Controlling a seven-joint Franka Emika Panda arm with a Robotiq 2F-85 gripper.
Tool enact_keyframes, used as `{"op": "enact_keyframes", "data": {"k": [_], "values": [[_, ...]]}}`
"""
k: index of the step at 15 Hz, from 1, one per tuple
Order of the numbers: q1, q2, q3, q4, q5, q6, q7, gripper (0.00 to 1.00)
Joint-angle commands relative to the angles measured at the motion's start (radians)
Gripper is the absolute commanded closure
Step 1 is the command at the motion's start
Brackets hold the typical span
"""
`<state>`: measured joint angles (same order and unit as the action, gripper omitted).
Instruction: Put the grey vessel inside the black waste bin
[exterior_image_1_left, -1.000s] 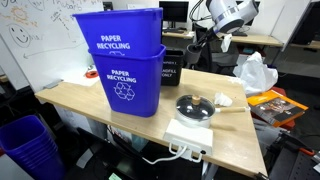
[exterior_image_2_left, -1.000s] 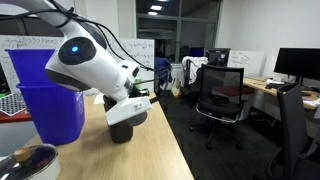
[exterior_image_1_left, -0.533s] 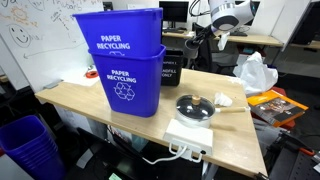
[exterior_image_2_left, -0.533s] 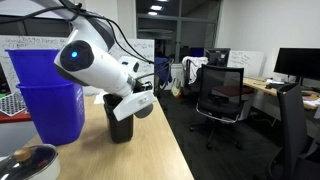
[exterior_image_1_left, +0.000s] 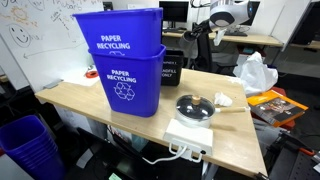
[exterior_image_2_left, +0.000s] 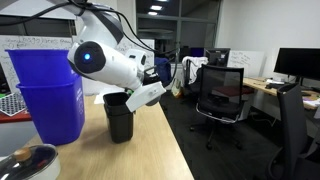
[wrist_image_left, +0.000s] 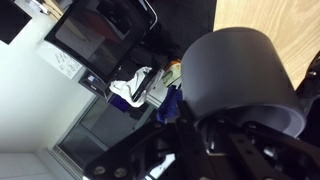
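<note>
Next, I need to keep hold of the grey vessel (wrist_image_left: 238, 75), go to my left and move over the bin's opening (exterior_image_2_left: 117, 98) before I let go, because my gripper is holding the vessel at a tilt next to the black waste bin.
My gripper (wrist_image_left: 225, 128) is shut on the grey vessel (wrist_image_left: 235, 70), a dark grey cylinder that fills the right of the wrist view. In both exterior views the gripper (exterior_image_1_left: 192, 36) (exterior_image_2_left: 160, 73) hangs in the air, tilted, just above and beside the black waste bin (exterior_image_1_left: 172, 68) (exterior_image_2_left: 118, 117). The bin stands on the wooden table (exterior_image_1_left: 235, 115) behind the blue bins, with white lettering on its side. In the exterior views the vessel can be seen in the gripper, beside the black bin.
Two stacked blue paper recycling bins (exterior_image_1_left: 125, 60) (exterior_image_2_left: 50, 95) stand beside the black bin. A round lidded pan (exterior_image_1_left: 195, 107) sits on the table behind a white box (exterior_image_1_left: 190, 133). A white bag (exterior_image_1_left: 255, 72) lies at the table's far side. An office chair (exterior_image_2_left: 220, 95) stands off the table.
The arm has swung up and toward the black bin, tilting the gripper. The bin, partly hidden behind the wrist before, now shows in full in an exterior view.
</note>
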<state>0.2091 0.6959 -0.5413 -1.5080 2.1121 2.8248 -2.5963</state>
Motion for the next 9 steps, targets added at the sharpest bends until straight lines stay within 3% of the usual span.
{"op": "enact_keyframes", "data": {"k": [1, 5, 9], "values": [[0.024, 0.015, -0.031, -0.028, 0.095, -0.069, -0.014, 0.96], [0.007, 0.008, -0.006, -0.085, 0.202, -0.181, -0.016, 0.96], [0.029, 0.026, -0.058, -0.105, 0.269, -0.315, -0.016, 0.96]]}}
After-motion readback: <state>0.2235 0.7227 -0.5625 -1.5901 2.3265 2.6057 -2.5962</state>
